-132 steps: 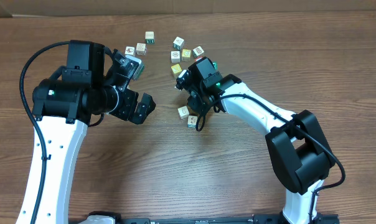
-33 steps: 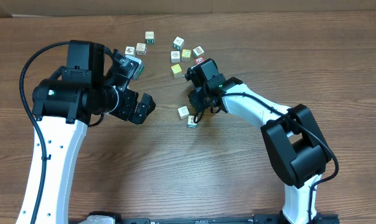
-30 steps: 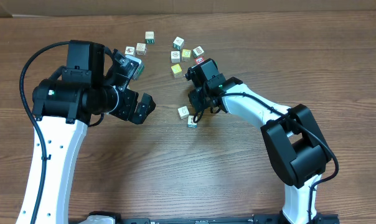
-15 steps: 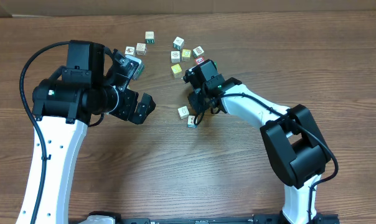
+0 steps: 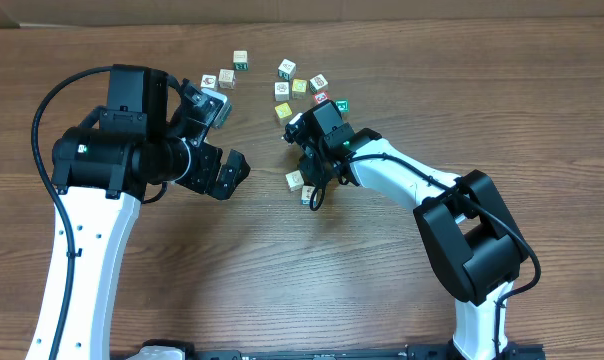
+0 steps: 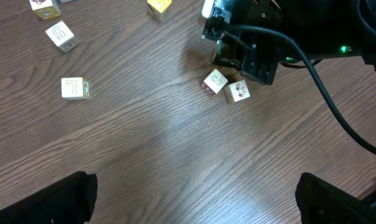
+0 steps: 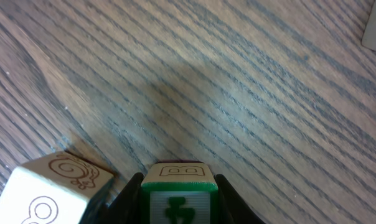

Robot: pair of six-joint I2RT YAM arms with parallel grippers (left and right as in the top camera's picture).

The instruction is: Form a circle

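Note:
The green cube's sides (image 7: 180,177) stand crooked to the whitish cube (image 7: 76,172) beside it, so next my right gripper opens, retakes the green cube and turns it squarer.
My right gripper (image 7: 178,190) is shut on a small cube (image 7: 178,202) with a green face and a pale wooden top. It holds the cube low over the wood, right beside a whitish cube with a spiral mark (image 7: 51,190). From overhead, the right gripper (image 5: 309,176) hangs over that whitish cube (image 5: 295,180) and a second cube (image 5: 308,195). The same pair, whitish cube (image 6: 214,81) and second cube (image 6: 238,91), also shows in the left wrist view. A circle of cubes shows in no view. The left gripper (image 5: 225,140) stands wide open and empty, left of the pair.
Loose cubes lie scattered at the back: white ones (image 5: 241,59) (image 5: 287,68), yellow ones (image 5: 299,87) (image 5: 283,111), a red one (image 5: 322,98) and a teal one (image 5: 342,105). More sit near the left fingers (image 5: 209,82). The right arm's cable (image 6: 337,118) hangs over the table.
The right gripper has come down a little with its cube, uncovering the teal cube behind it. The left arm has not moved.

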